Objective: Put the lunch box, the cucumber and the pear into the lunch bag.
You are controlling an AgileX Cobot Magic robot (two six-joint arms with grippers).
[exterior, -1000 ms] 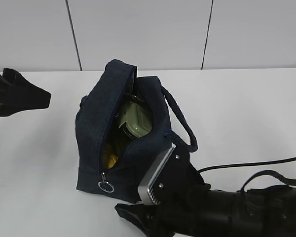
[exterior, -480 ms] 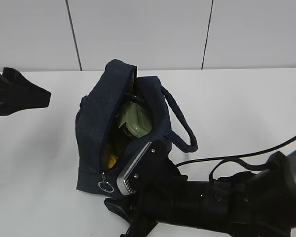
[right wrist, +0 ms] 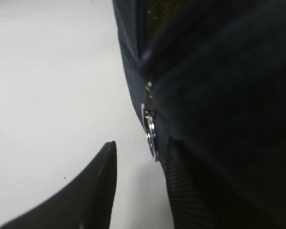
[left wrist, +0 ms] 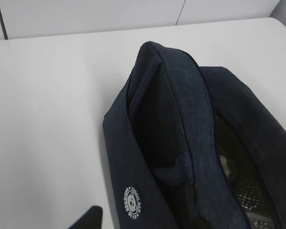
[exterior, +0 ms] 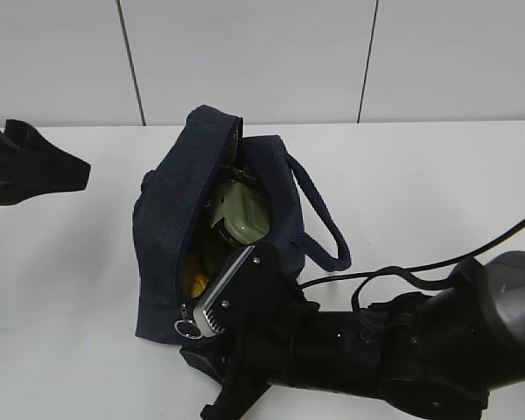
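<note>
The metal ring pull (exterior: 188, 329) is hanging where the lunch bag's gaping edges meet (exterior: 186, 307). I expect the lunch bag's edges to zip closed over the lunch box when I pull.
The navy lunch bag (exterior: 171, 227) stands open at mid-table. Inside it show the sage-green lid of the lunch box (exterior: 241, 214) and the yellow pear (exterior: 193, 280). I cannot make out the cucumber. My right gripper (exterior: 197, 383) is open at the bag's front bottom corner. In the right wrist view its fingers (right wrist: 101, 183) stand apart, and the metal ring pull (right wrist: 150, 131) hangs just ahead of the right finger, which lies against the bag (right wrist: 219, 95). My left gripper (exterior: 35, 166) is open and empty, well left of the bag. The left wrist view shows the bag (left wrist: 181, 143) from above.
The bag's loop handle (exterior: 324, 223) droops to the right onto the white table (exterior: 437, 192). The foil lining (left wrist: 250, 193) shows in the left wrist view. A grey panelled wall (exterior: 245, 52) runs behind the table. Cables (exterior: 420, 267) trail from the right arm.
My right arm has moved left and forward along the bag's front. Its open fingers now sit at the ring pull. The bag and the left arm have not moved.
</note>
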